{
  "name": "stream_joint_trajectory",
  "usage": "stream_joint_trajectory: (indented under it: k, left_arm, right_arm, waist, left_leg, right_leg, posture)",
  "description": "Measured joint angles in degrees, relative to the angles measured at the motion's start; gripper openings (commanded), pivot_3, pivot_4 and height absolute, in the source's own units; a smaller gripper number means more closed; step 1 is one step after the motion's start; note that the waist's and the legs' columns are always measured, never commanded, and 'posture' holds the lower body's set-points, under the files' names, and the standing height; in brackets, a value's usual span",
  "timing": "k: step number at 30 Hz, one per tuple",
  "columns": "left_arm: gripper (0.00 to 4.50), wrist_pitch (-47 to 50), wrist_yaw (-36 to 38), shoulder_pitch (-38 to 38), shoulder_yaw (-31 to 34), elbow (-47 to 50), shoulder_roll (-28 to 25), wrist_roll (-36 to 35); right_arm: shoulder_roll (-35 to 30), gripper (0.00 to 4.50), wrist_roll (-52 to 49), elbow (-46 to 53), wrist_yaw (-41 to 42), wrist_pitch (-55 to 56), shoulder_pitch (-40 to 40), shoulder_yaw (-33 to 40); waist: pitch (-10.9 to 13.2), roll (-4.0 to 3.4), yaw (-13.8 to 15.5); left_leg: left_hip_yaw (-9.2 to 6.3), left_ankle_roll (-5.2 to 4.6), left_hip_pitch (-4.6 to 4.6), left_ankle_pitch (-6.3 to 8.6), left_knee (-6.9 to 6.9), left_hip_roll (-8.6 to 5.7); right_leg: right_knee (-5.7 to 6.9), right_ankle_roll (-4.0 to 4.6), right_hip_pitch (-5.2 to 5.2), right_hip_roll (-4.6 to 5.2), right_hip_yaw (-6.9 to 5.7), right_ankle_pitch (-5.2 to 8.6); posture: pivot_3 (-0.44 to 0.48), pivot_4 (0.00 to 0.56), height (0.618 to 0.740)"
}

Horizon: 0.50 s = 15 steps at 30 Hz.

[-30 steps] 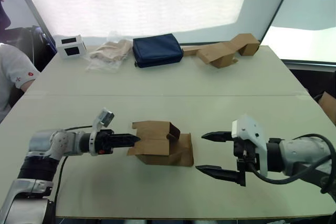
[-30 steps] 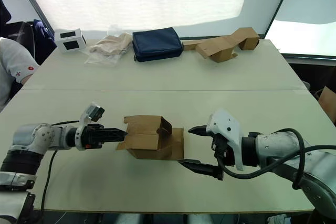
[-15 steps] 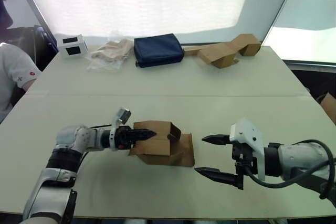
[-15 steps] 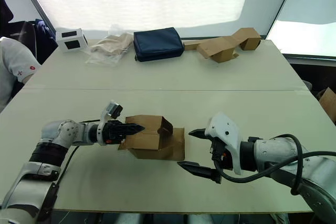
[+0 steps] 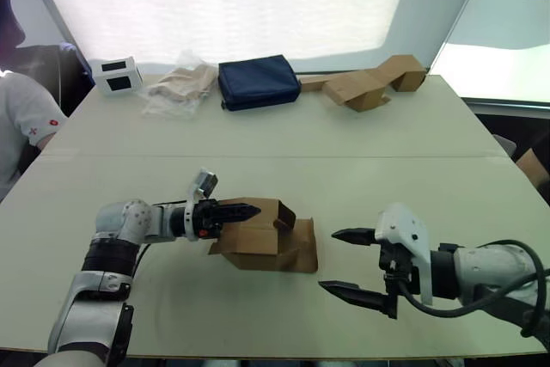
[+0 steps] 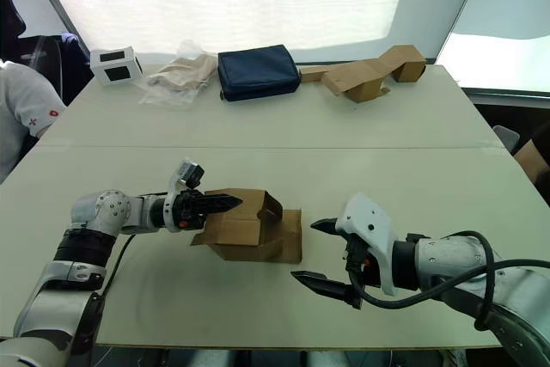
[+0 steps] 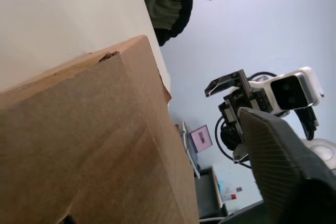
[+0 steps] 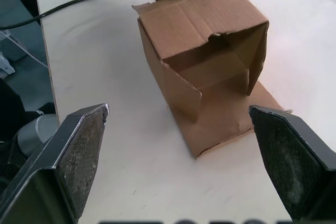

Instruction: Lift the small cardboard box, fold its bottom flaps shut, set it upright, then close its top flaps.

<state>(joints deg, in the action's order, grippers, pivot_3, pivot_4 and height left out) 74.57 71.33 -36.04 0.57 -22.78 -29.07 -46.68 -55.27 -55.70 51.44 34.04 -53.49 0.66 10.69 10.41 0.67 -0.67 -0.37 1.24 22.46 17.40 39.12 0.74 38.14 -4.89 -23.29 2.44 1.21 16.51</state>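
My gripper will lift the box with the flap still sticking out, because the small cardboard box's end flap [image 5: 304,248] spreads flat outward [image 5: 285,228] beyond the box's open end.
The small cardboard box [image 5: 258,236] lies on its side near the table's front middle, its open end [image 8: 218,59] towards my right gripper. One flap [image 5: 302,251] lies flat on the table at that end, and another flap [image 5: 225,209] sticks out at the left end. My left gripper [image 5: 255,209] reaches in over the box's left end along the top wall. It is open: one finger [image 7: 278,166] stands clear of the cardboard [image 7: 94,140] and the other is hidden behind it. My right gripper [image 5: 328,259] hovers open to the right of the box, apart from it.
At the table's far side lie a white box with dark windows [image 5: 119,75], a clear bag [image 5: 180,88], a navy pouch [image 5: 258,82] and bent cardboard pieces [image 5: 369,83]. A person [image 5: 21,118] sits at the far left. A seam [image 5: 275,157] crosses the table.
My left gripper has moved right, from just beside the box's left end to over its top wall. My right gripper has drawn back slightly towards the front edge. The box has stayed put.
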Motion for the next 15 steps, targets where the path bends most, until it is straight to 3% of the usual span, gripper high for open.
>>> stream_joint_trajectory:
  k: [5, 12, 15]
  left_arm:
    - [0.05, -1.3, 1.7, 0.0, -1.4, -1.7, -0.4, 1.0]
    - [0.05, -4.6, 3.8, 0.0, -1.9, -2.9, -0.8, 2.4]
    - [0.05, -7.5, 4.2, -0.2, -1.7, -2.9, -1.1, 2.9]
  right_arm:
    - [0.0, 4.5, -0.2, 0.0, -0.5, 0.1, 0.3, -0.1]
    - [0.3, 4.5, -3.1, -0.1, -3.2, -0.6, 2.6, -0.5]
    - [3.9, 4.5, -6.0, -1.6, -6.4, -0.3, 3.8, 0.0]
  waist:
    - [0.0, 0.0, 0.0]
    - [0.0, 0.0, 0.1]
    - [0.0, 0.03, 0.0]
  left_leg:
    - [0.0, 0.0, 0.0, 0.0, 0.0, 0.0]
    - [-0.01, 0.0, 0.0, 0.0, 0.0, 0.01]
    - [0.0, 0.0, 0.0, 0.0, 0.0, 0.03]
  right_leg:
    - [0.0, 0.0, 0.0, 0.0, -0.01, 0.0]
    - [-0.01, 0.0, 0.0, 0.01, -0.01, 0.0]
    - [-0.01, 0.0, 0.0, 0.02, 0.0, 0.0]
  posture:
    - [0.0, 0.15, 0.74]
    - [0.0, 0.15, 0.74]
    - [0.0, 0.15, 0.74]
